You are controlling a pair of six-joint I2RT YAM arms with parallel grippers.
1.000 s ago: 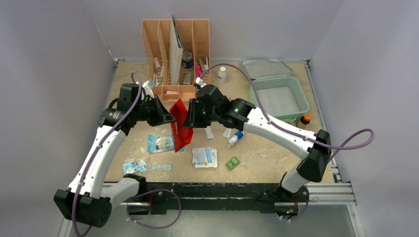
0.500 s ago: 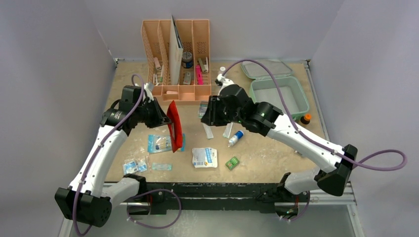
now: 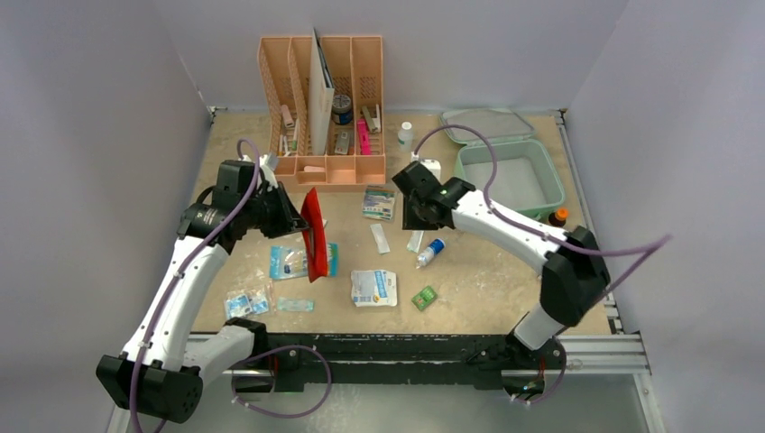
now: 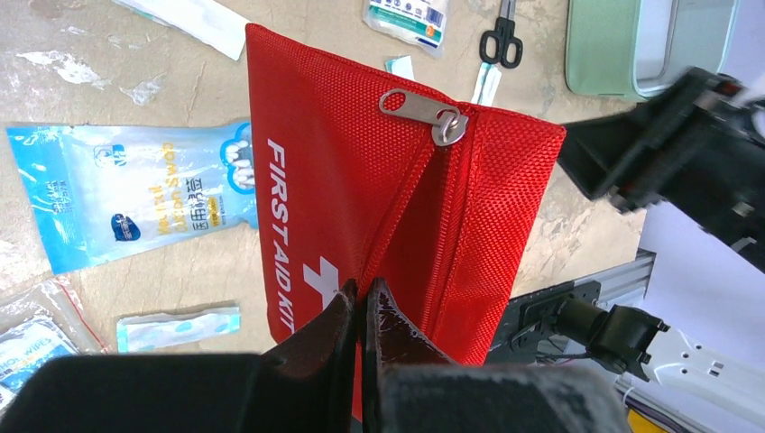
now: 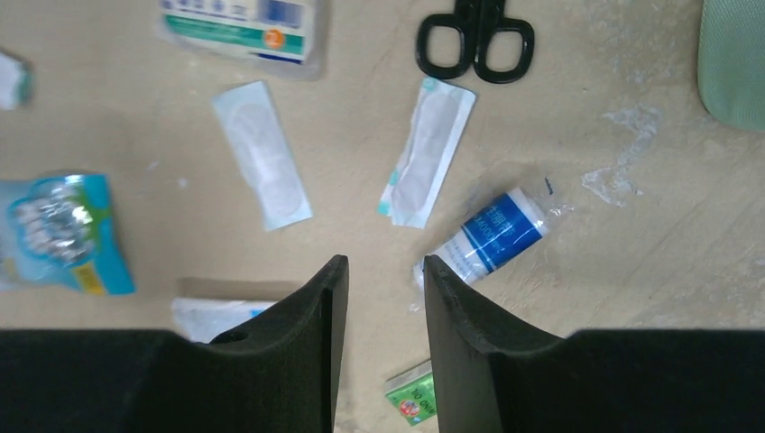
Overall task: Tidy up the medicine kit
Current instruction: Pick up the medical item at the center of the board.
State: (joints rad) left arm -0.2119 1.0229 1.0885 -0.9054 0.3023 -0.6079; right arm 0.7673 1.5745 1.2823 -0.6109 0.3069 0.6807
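Observation:
The wrapped plaster point(image 5: 430, 149) next to the black scissors points its clear near end point(image 5: 409, 204) at my open fingers. My right gripper should keep going down until my fingers are on both sides of that end.
The medicine kit point(image 3: 552, 183), a mint-green case, lies open at the back right with its lid point(image 3: 487, 124) flat behind it. Its edge also shows in the left wrist view point(image 4: 600, 45) and the right wrist view point(image 5: 735, 63). My left gripper point(image 4: 361, 287) is shut on the edge of a red "FIRST AID KIT" pouch point(image 4: 325, 171), which hangs upright above the table point(image 3: 315, 234). The pouch's zip pull point(image 4: 419, 108) sits at its far end. My right gripper point(image 5: 385, 263) hovers open over loose items, holding nothing, to the right of the pouch point(image 3: 410, 219).
Below the right gripper lie black scissors point(image 5: 475, 36), two wrapped plasters point(image 5: 262, 153), a small blue-labelled bottle point(image 5: 492, 236) and a green sachet point(image 5: 410, 397). A blue packet point(image 4: 126, 203) lies under the pouch. A peach organizer point(image 3: 320, 90) stands at the back.
My right gripper has let go of the red pouch, pulled back to the right and opened wider. The pouch now hangs from the left gripper alone, shifted slightly left.

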